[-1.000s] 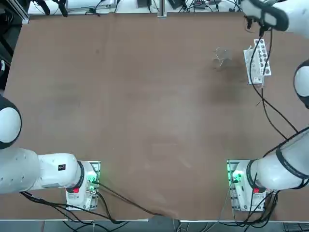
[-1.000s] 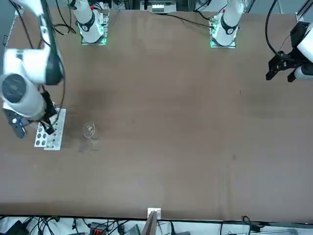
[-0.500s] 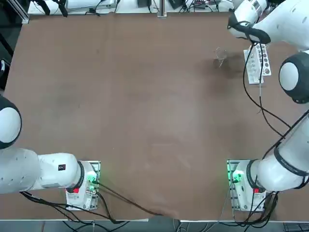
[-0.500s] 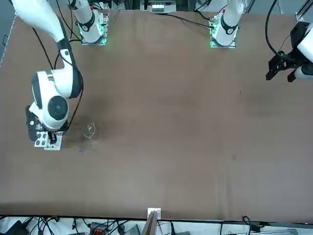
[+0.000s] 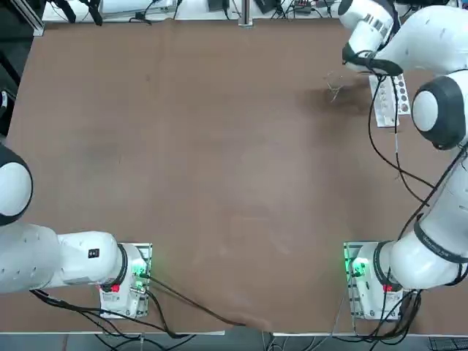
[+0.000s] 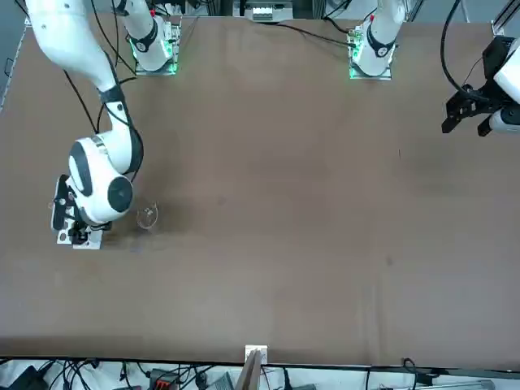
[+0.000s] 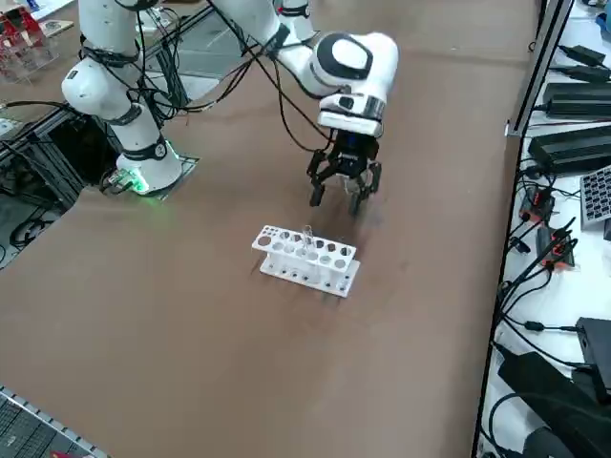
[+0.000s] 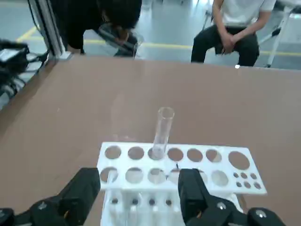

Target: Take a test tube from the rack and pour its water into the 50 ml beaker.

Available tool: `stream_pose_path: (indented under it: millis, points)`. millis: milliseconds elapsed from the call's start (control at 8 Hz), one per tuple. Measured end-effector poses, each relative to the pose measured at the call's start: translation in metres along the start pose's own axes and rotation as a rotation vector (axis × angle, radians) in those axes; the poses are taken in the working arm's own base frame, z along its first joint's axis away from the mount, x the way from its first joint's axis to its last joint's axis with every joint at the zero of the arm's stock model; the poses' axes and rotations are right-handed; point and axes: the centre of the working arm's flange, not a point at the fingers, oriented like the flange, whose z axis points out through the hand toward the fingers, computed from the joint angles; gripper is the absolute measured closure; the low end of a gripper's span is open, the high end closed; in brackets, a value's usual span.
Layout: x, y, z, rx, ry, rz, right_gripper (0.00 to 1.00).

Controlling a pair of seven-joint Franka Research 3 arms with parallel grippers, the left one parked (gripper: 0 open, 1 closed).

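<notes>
My gripper will lift the clear test tube, and the tube will slide out and leave the rack behind, because a gap shows beside it in its hole.
The white rack lies near the table's far right; my arm covers much of it in the front view. One clear test tube stands upright in a hole of the rack's row farther from the wrist camera, also faint at the test tube. The tiny glass beaker sits apart from the rack, toward the table's middle. My right gripper hangs open well above the table beside the rack, on its beaker side. Its fingers hold nothing, and the gripper faces the rack's long side.
The right arm's black cable trails over the table near the rack. Beyond the table's right edge are power bricks and cables. The wrist view shows a seated person and another person in dark clothes beyond the table.
My right hand has swung from above the rack's far end toward the beaker side and come lower, now beside the rack. Rack, tube and beaker have not moved.
</notes>
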Motion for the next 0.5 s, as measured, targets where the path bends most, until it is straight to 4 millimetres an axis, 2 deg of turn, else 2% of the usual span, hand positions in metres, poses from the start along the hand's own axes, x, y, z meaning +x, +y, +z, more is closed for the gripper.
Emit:
stream_pose_path:
  millis: [500]
  points:
    - [-0.047, 0.014, 0.046, -0.033, 0.293, 0.033, 0.04]
